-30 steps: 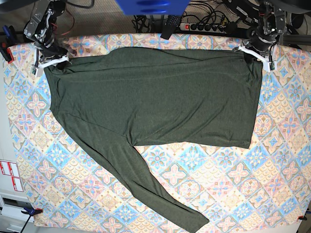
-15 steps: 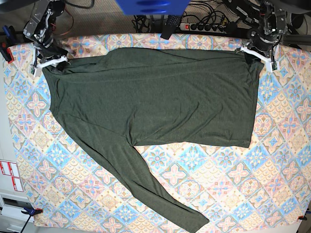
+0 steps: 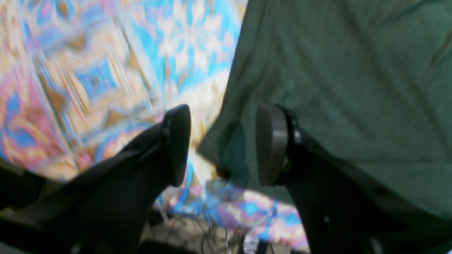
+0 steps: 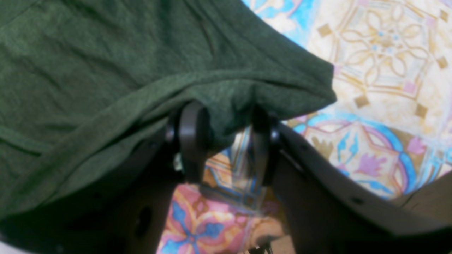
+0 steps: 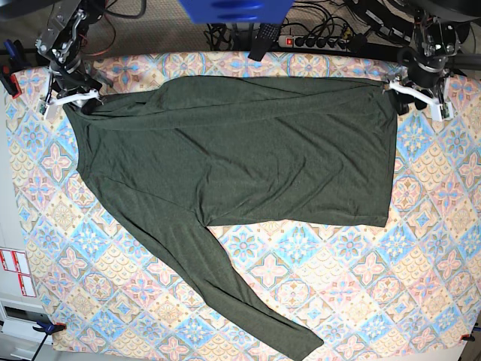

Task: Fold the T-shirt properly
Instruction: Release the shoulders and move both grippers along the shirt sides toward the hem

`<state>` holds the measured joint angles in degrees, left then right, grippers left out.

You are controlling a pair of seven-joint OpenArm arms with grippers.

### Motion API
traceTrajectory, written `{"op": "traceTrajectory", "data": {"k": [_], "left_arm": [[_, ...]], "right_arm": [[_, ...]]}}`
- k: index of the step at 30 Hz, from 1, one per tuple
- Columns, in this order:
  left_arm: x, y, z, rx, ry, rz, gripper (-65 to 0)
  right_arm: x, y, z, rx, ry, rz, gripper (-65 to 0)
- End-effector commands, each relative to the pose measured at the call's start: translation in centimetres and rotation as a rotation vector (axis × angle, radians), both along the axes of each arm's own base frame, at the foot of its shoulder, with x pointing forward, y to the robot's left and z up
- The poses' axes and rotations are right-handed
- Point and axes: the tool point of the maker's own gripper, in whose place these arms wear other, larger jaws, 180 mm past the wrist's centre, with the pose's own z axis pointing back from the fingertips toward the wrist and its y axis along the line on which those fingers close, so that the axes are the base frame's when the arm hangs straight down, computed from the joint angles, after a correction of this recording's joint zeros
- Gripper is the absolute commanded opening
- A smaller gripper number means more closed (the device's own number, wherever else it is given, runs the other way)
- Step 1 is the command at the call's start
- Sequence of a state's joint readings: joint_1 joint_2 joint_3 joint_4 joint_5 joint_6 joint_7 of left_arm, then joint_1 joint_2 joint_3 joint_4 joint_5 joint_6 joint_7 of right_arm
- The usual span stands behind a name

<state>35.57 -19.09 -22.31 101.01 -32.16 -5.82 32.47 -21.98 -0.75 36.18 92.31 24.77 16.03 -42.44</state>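
The way along the T-shirt's side edge (image 5: pixel 392 162) is clear to its flat front corner (image 5: pixel 384 221), so my open left gripper keeps going toward that corner and closes there.
The dark olive T-shirt (image 5: pixel 240 158) lies flat on the patterned tablecloth (image 5: pixel 361 286), with one long sleeve (image 5: pixel 240 293) trailing toward the front edge. My left gripper (image 5: pixel 418 92) is at the shirt's far right corner. In the left wrist view it (image 3: pixel 222 144) is open, and the shirt's corner (image 3: pixel 353 70) lies on the cloth below the gap. At the far left corner is my right gripper (image 5: pixel 66 99). In the right wrist view it (image 4: pixel 227 144) is open too, with a fold of the shirt (image 4: pixel 106 70) draped loosely over its fingertips (image 4: pixel 192 137).
A power strip (image 5: pixel 316 41) and cables run along the table's back edge. A blue object (image 5: pixel 233 9) hangs at the top middle. Clamps (image 5: pixel 9 79) hold the cloth at the left edge, and patterned cloth shows around the shirt.
Both grippers have opened and let go of the shirt's far corners. The left one has drawn back to the right, off the shirt, and the right one has shifted slightly outward.
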Motion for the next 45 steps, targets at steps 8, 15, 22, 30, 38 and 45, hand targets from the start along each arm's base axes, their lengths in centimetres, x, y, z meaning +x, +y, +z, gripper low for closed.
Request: {"op": "traceTrajectory", "data": {"k": [8,15,22,30,38,45], "left_arm": [[3.6,-0.1,2.5,-0.015,-0.061,0.005,-35.4],[6.2,-0.1,3.6,-0.029,-0.090,0.006,-35.4],[10.3,1.2,4.1,-0.050,-0.150,0.049,-35.1],[15.4,3.0,2.9,-0.137,-0.122,0.115,-34.8],[19.7,3.9,1.7,-0.218,-0.101,0.180,-34.8],[22.6,2.8,-0.9,-0.268,-0.036,0.217,-34.8]], "right_arm": [[0.8,-1.8,2.9,-0.063,-0.052,-0.007,-42.8],[0.2,-2.5,2.9,-0.065,-0.033,-0.028,-42.8],[0.6,-2.3,2.9,-0.063,-0.039,-0.020,-42.8],[8.8,0.3,5.4,-0.089,-0.149,0.143,-42.8],[13.2,2.5,5.8,-0.172,-0.139,0.253,-42.8],[15.6,3.5,5.2,-0.164,-0.131,0.282,-42.8]]}}
